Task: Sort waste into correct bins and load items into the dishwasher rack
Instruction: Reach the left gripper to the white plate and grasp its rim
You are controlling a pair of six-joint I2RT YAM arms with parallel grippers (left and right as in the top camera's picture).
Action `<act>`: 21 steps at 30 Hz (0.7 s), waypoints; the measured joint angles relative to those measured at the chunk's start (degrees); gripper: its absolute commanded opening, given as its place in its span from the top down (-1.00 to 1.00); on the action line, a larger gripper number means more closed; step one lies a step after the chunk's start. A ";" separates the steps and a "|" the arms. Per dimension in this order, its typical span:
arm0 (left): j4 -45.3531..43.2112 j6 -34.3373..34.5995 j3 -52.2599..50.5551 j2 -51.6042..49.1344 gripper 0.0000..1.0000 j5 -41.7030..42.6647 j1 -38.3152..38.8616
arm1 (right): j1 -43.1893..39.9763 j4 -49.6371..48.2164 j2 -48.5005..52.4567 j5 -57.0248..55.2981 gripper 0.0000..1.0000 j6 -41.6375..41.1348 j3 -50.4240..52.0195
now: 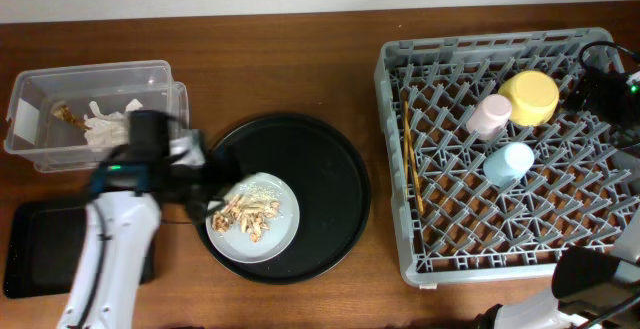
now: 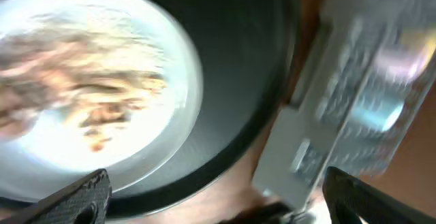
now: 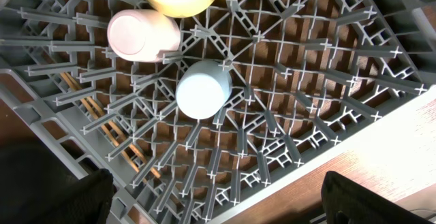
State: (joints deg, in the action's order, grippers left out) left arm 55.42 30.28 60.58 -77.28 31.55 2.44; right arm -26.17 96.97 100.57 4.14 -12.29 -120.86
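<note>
Next, my left gripper pinches the plate's rim (image 1: 296,209) and tips the scraps into the black rectangular tray before loading the plate, because food scraps (image 1: 250,211) still cover the plate.
A round grey-white plate (image 1: 280,231) with tan food scraps (image 1: 248,212) lies on the left of a large round black tray (image 1: 325,184). My left gripper (image 1: 208,197) is open and empty at the plate's left edge; its wrist view is blurred, with the plate (image 2: 136,135) and scraps (image 2: 75,91) above the open jaws (image 2: 218,207). The grey dishwasher rack (image 1: 500,249) holds a yellow-green bowl (image 1: 530,97), a pink cup (image 1: 490,114), a light-blue cup (image 1: 508,162) and chopsticks (image 1: 410,159). My right gripper (image 1: 603,87) hangs open (image 3: 218,210) over the rack's far right corner.
A clear tub (image 1: 60,84) at the far left holds crumpled white paper (image 1: 108,124) and a tan scrap. A shallow black rectangular tray (image 1: 35,249) lies at the front left, partly under my left arm. The right wrist view shows the cups (image 3: 202,88) and the rack's rim (image 3: 381,125).
</note>
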 measured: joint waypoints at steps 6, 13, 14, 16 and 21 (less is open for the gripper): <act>-2.71 0.46 0.02 -2.43 -0.92 -12.87 22.16 | 0.00 0.00 0.00 0.00 -0.97 0.04 0.00; -3.39 3.65 0.02 -12.52 -0.31 -30.03 32.22 | 0.00 0.02 0.00 0.00 -0.97 0.02 0.00; -4.09 3.98 0.02 -14.03 -0.22 -31.21 33.09 | 0.00 0.00 0.00 0.00 -0.97 0.04 0.00; -5.40 4.55 0.02 -15.98 -0.05 -32.76 34.49 | 0.00 0.00 0.00 0.00 -0.97 0.00 0.00; -6.88 6.67 0.02 -19.98 0.11 -35.76 38.62 | 0.00 0.00 0.00 0.00 -0.97 0.00 0.00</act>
State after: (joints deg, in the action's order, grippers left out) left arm 48.53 36.95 60.60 -97.25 -4.21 41.06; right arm -26.17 96.97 100.57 4.14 -12.29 -120.86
